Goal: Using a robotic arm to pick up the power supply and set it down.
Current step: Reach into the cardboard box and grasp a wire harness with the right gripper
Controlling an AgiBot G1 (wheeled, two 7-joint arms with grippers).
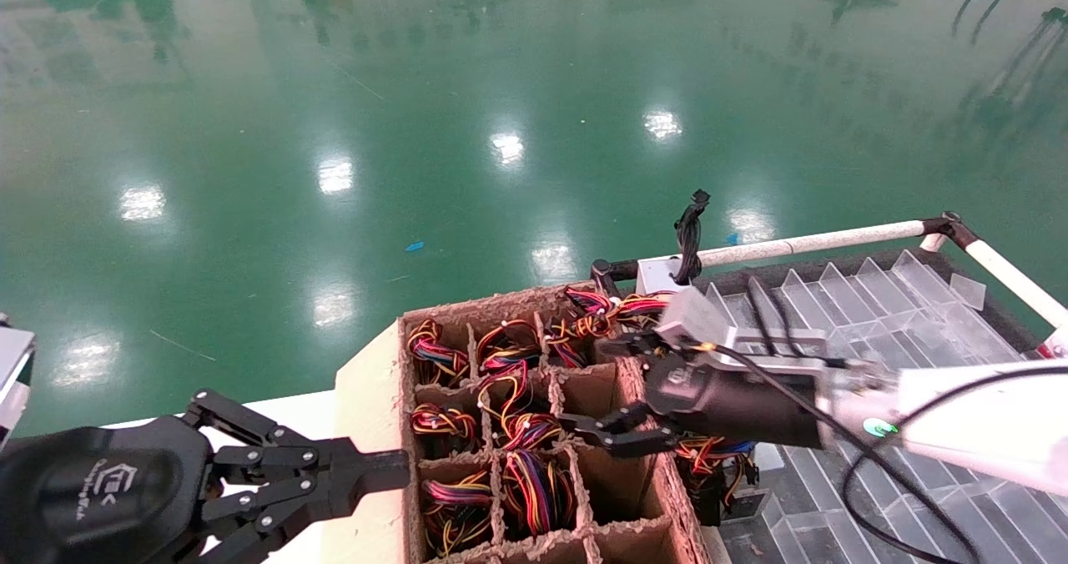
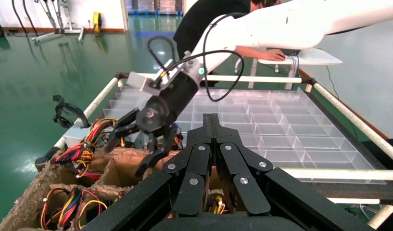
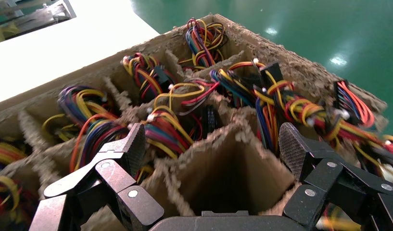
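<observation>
Parts of the wires run down into the corner cell (image 1: 567, 353), so the power supply's hidden metal body should come up with the wires (image 1: 575, 327) and hang below them when the robot lifts them.
Several power supplies sit in the cells of a cardboard divider box (image 1: 374, 430), showing mostly as looped bundles of coloured wires (image 1: 534, 480) (image 3: 160, 130); their metal bodies are largely hidden. My right gripper (image 1: 594, 385) hangs open over the box's right column. In the right wrist view this gripper (image 3: 212, 149) straddles an empty cell (image 3: 233, 183) and holds nothing. Another wire bundle (image 1: 717, 455) lies just outside the box's right wall. My left gripper (image 1: 392, 468) is shut and empty, its tip at the box's left wall; the left wrist view shows it (image 2: 211, 120) above the box.
A clear plastic compartment tray (image 1: 876, 314) (image 2: 281, 120) lies right of the box inside a white tube frame (image 1: 818, 243). A small grey box (image 1: 655, 276) with a black cable stands at the frame's far corner. A person in black (image 2: 209, 19) leans over a table behind.
</observation>
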